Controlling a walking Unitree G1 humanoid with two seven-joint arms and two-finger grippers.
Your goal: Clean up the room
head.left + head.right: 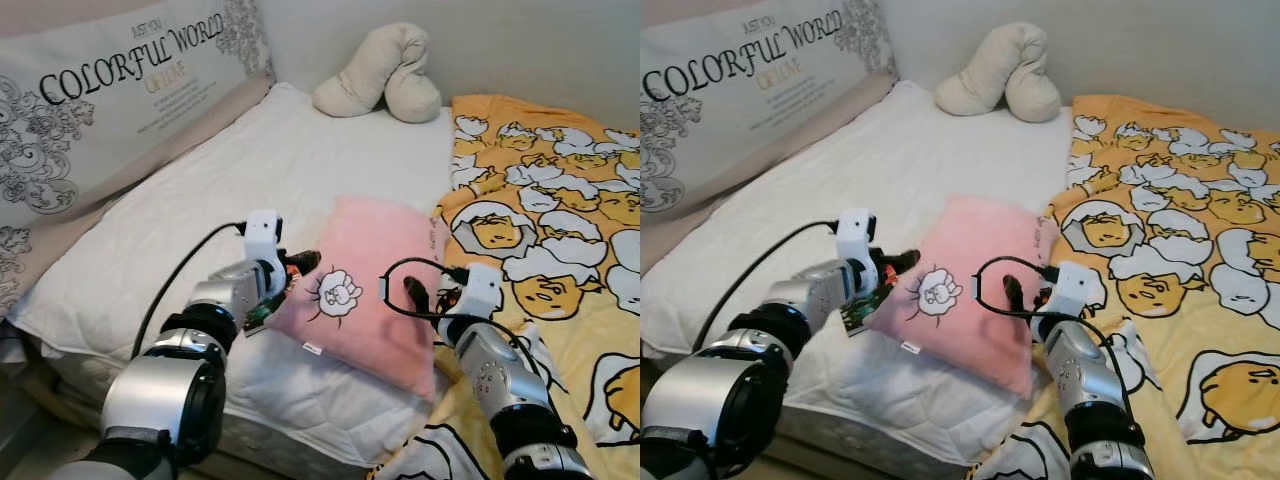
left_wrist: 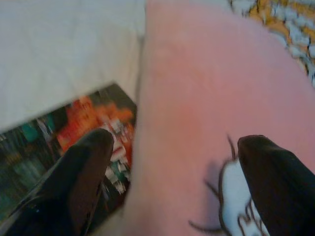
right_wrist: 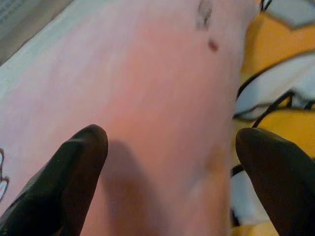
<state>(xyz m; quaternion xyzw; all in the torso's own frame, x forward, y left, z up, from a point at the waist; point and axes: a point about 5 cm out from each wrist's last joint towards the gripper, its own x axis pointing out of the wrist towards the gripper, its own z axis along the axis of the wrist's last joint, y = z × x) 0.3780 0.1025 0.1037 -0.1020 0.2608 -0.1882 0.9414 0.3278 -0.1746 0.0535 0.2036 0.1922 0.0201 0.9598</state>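
A colourful printed corner sticks out from under the pink cushion (image 1: pixel 365 290). I should expect a hidden book to stay behind on the sheet when I lift.
A pink cushion (image 1: pixel 370 280) with a white cartoon drawing lies on the bed, between the white sheet and the yellow blanket. My left gripper (image 1: pixel 300 264) is open at the cushion's left edge: in the left wrist view (image 2: pixel 177 147) one finger (image 2: pixel 83 167) is over a colourful printed card (image 2: pixel 64 123) and the other over the pink fabric. The card (image 1: pixel 262 314) pokes out from under that edge. My right gripper (image 1: pixel 415 293) is open at the cushion's right side, and in the right wrist view (image 3: pixel 167 142) its fingers straddle the pink fabric (image 3: pixel 162 83).
A yellow blanket (image 1: pixel 560 220) with egg cartoons covers the bed's right half. A cream twisted pillow (image 1: pixel 385 72) lies at the far end. A long lettered pillow (image 1: pixel 100 100) runs along the left. The white sheet (image 1: pixel 250 160) ends at the near mattress edge (image 1: pixel 300 440).
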